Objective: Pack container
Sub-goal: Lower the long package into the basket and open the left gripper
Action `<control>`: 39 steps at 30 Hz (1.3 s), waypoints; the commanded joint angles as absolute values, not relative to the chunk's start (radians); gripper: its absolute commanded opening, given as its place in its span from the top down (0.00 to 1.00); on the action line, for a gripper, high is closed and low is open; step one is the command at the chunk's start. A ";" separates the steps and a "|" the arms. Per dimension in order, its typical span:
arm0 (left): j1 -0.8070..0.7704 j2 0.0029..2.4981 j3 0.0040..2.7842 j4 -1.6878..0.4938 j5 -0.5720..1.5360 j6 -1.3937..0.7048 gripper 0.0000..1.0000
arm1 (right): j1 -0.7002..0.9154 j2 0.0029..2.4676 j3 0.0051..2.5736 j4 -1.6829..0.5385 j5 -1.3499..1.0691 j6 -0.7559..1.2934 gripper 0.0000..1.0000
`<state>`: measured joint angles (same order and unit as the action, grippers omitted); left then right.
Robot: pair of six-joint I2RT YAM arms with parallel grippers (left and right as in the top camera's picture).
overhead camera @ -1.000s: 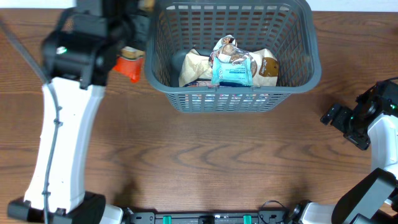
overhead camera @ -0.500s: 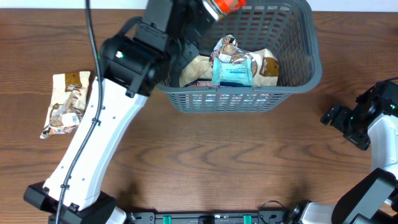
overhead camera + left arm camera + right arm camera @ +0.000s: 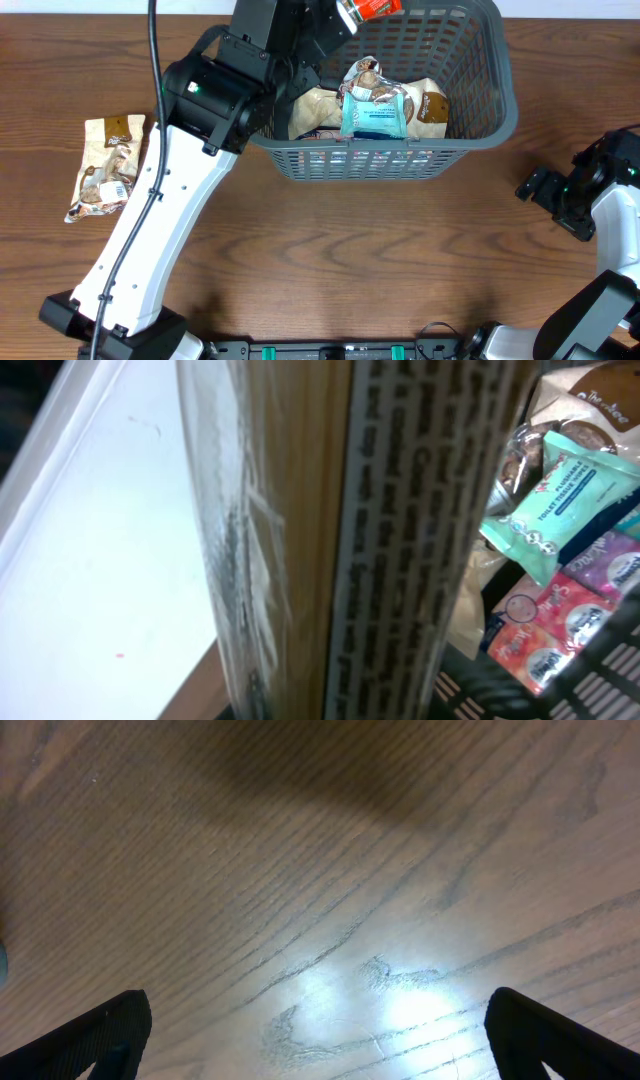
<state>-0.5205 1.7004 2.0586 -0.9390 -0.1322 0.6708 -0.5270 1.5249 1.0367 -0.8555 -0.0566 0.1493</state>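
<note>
The space over the pink packet (image 3: pixel 572 612), beside the teal packet (image 3: pixel 375 117), is free, so my left gripper should go on lowering the orange-red packet there until it rests.
The container is a dark grey lattice basket (image 3: pixel 500 100) at the table's back centre. Inside lie beige snack packets (image 3: pixel 315 105) and a teal packet (image 3: pixel 375 117). My left gripper (image 3: pixel 345 15) is shut on an orange-red packet (image 3: pixel 372 8) and holds it above the basket's back edge. In the left wrist view this packet (image 3: pixel 400 540) fills the frame, with the teal packet (image 3: pixel 560 500), a pink packet (image 3: pixel 545 625) and the basket wall (image 3: pixel 600 685) beyond it. My right gripper (image 3: pixel 532 188) is open and empty over bare wood (image 3: pixel 320 1030).
A beige snack packet (image 3: pixel 105 165) lies loose on the table at the far left. My left arm (image 3: pixel 150 230) slants across the table from the front left to the basket. The right arm sits near the right edge.
My left arm has swung from left of the basket to over its back edge, carrying the orange-red packet. The loose beige packet at the left is now uncovered. The right arm has not moved.
</note>
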 commanded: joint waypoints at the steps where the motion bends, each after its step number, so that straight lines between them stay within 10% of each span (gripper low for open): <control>1: -0.543 1.716 2.106 -0.910 -0.149 0.730 0.94 | -0.517 1.520 1.034 -0.860 -0.064 0.141 0.01; 39: -0.622 2.045 2.103 -1.143 -0.008 0.897 0.90 | -0.517 1.520 1.034 -0.864 -0.064 0.133 0.01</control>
<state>-0.6292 2.0872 2.0689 -1.1488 -0.0074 0.8921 -0.5270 1.5249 1.0367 -0.8631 -0.0566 0.1486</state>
